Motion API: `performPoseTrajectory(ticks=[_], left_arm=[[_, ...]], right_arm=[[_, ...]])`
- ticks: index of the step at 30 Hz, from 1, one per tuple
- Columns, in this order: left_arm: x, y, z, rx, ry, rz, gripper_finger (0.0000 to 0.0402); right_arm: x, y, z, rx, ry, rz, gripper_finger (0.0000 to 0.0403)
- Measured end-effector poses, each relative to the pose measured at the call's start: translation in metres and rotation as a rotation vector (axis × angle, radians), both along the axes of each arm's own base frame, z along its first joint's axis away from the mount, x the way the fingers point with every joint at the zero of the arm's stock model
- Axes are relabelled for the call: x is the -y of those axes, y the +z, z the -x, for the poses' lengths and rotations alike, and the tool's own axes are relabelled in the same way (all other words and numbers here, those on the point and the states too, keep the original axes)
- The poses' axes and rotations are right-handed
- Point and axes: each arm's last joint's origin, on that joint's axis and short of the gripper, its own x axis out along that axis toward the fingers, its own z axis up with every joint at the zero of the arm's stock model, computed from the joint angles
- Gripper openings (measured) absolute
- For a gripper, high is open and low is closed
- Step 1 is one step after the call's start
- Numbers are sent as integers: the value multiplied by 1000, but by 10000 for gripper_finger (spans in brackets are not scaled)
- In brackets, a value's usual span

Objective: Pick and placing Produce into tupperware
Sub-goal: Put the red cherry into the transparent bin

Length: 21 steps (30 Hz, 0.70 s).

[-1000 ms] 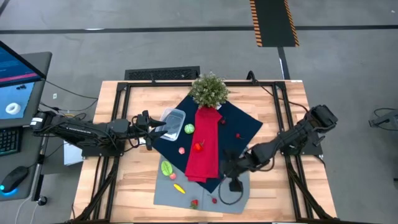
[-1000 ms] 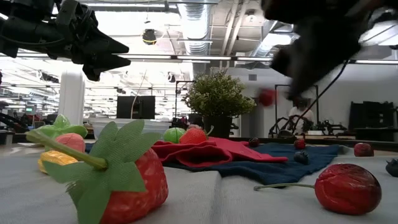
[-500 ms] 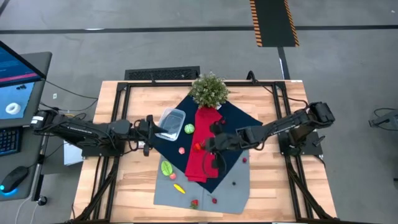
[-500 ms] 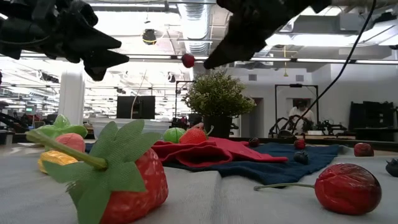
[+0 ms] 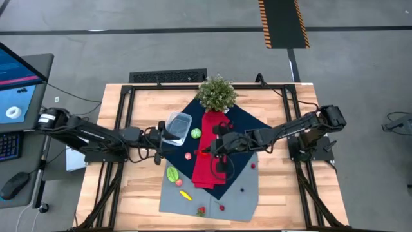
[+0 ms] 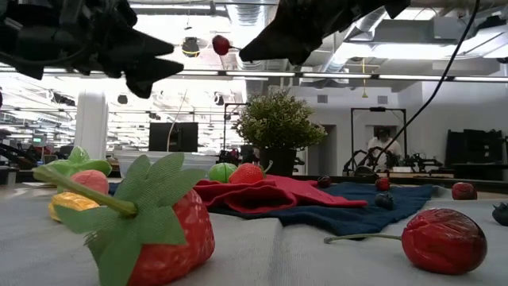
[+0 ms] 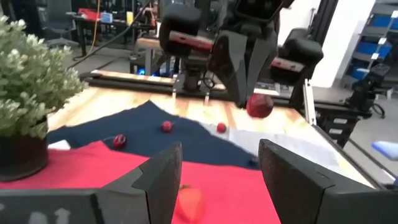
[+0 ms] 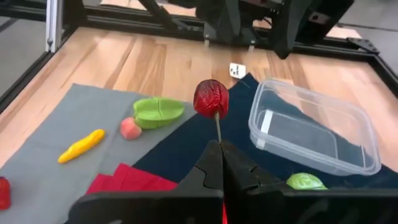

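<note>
The robot's right gripper is on the stem (image 6: pixel 233 49) and the cherry's round body (image 6: pixel 221 45) stands free, so the left gripper should move in next before it stops with its open fingers on both sides of the cherry's body.
My right gripper (image 8: pixel 221 163) is shut on the stem of a dark red cherry (image 8: pixel 211 98) and hovers over the red cloth (image 5: pixel 207 169) mid-table. The clear tupperware (image 8: pixel 314 134) rests on its base on the dark blue cloth, just beyond the cherry. My left gripper (image 7: pixel 217 182) stands open and level beside the tupperware (image 5: pixel 179 127), at its left side, with nothing between its fingers. Other produce lies on the cloths: a green leafy piece (image 8: pixel 158 111), a pink piece (image 8: pixel 130 128), a yellow piece (image 8: pixel 81 145) and a green round piece (image 8: pixel 305 182). My right gripper pinches the cherry's thin stem at its lower end (image 8: pixel 218 135) between its two fingertips. The fingers slant down from the table's right side. The cherry (image 6: pixel 221 44) stands out past the fingertips on the stem, lifted clear of the cloths.
A bushy potted plant (image 5: pixel 216 93) stands at the far end of the red cloth. A strawberry (image 6: pixel 159 226) and a second cherry (image 6: pixel 444 238) lie on the grey mat (image 5: pixel 241 206) near the front edge. Small dark berries (image 7: pixel 166 126) dot the blue cloth.
My right gripper has gone up and from the grey mat at the near right toward the table's left and far side, carrying the cherry over the red cloth toward the tupperware. My left gripper has shifted slightly toward the table's right, staying open.
</note>
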Motion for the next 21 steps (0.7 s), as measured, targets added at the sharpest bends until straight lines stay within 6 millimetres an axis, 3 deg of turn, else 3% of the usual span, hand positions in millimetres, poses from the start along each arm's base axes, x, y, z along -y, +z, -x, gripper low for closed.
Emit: performPoseTrajectory(ticks=[12,21], left_arm=[[8,5,-51,-54,-25,-47,204],[10,13,-60,-30,-78,-53,204]], right_arm=[[8,1,-2,6,-16,4,10],[8,0,-1,-1,-20,-1,10]])
